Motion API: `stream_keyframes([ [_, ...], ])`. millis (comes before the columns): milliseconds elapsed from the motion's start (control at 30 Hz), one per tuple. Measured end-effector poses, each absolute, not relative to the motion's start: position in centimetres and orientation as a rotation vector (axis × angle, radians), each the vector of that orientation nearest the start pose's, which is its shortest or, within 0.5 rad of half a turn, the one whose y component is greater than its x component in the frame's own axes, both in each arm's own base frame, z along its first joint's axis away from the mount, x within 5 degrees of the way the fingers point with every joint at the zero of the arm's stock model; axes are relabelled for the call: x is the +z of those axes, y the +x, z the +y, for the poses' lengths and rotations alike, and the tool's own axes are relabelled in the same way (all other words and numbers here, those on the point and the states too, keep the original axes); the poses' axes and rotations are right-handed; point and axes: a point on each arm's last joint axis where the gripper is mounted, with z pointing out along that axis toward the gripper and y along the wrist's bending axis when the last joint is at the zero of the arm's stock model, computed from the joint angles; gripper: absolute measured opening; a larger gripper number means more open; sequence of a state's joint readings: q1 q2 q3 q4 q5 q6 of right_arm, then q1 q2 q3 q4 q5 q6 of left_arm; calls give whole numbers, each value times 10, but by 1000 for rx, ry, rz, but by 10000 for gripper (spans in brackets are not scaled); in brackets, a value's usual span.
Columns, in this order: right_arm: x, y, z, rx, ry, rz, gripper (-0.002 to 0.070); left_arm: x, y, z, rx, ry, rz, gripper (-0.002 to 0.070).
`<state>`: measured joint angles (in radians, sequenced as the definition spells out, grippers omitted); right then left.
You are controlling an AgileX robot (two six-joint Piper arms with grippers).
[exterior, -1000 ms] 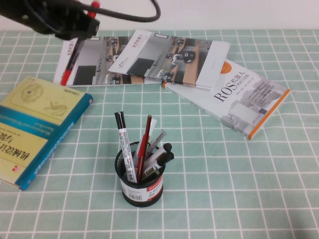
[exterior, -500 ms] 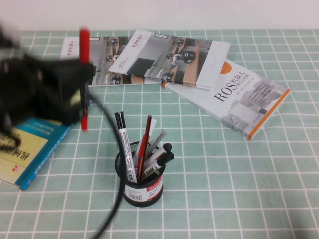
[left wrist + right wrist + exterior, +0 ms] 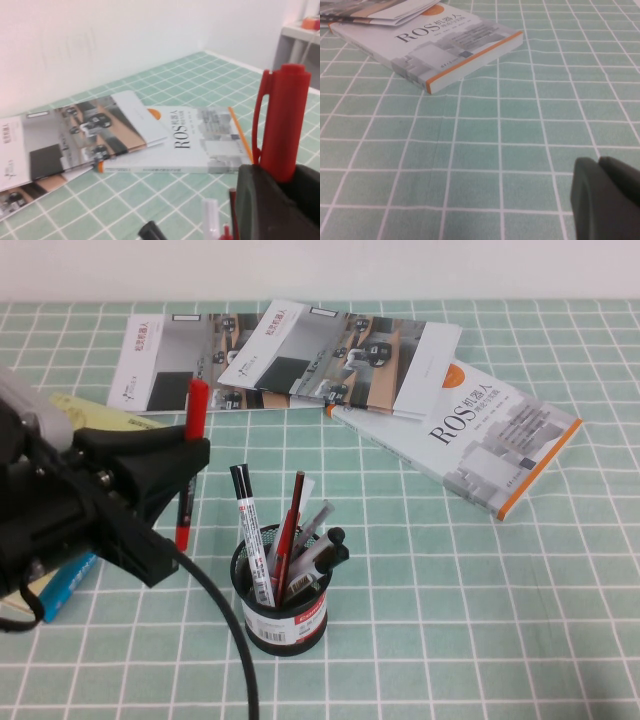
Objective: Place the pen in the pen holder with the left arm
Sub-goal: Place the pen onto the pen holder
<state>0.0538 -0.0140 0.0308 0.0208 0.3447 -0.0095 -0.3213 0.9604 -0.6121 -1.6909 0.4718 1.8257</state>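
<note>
The pen's lower end is hanging low next to the pens that stand in the holder. My left gripper needs to raise it higher first, then lower it into the holder's opening.
My left gripper is shut on the pen, a marker with a red cap and a red lower end. It holds the pen almost upright above the table, just left of the pen holder. The holder is a black mesh cup with a white and red label, filled with several other pens. In the left wrist view the red cap stands up out of the black fingers, with pen tips from the holder below. My right gripper is shut and empty, low over the tablecloth.
A teal and yellow book lies under the left arm. Open magazines lie at the back and a white ROS book at the right. The left arm's black cable trails in front of the holder.
My left gripper has come from the back left corner toward the front and lower, carrying the pen. It is now close to the left of the holder.
</note>
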Motion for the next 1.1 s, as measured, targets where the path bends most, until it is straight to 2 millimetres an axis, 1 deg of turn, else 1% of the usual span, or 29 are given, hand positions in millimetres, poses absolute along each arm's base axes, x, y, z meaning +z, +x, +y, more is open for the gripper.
stream_keyframes([
  [133, 172, 53, 4, 51, -45, 1845, -20, 316, 176, -101, -547, 705, 1644, 66],
  [367, 172, 53, 4, 51, -45, 1845, -20, 304, 188, -102, -530, 688, 1710, 66],
  [467, 172, 53, 4, 51, -45, 1845, -20, 309, 189, -104, -549, 690, 1692, 66],
  [600, 172, 53, 4, 51, -45, 1845, -20, 324, 191, -101, -554, 570, 1705, 66],
  [700, 172, 53, 4, 51, -45, 1845, -20, 338, 189, -102, -486, 527, 1694, 66],
  [767, 172, 53, 4, 51, -45, 1845, -20, 347, 184, -103, -398, 551, 1661, 66],
  [833, 172, 53, 4, 51, -45, 1845, -20, 353, 177, -105, -351, 571, 1625, 66],
  [967, 172, 53, 4, 51, -45, 1845, -20, 355, 169, -112, -391, 581, 1624, 66],
  [1100, 172, 53, 4, 51, -45, 1845, -20, 344, 169, -111, -382, 553, 1648, 66],
])
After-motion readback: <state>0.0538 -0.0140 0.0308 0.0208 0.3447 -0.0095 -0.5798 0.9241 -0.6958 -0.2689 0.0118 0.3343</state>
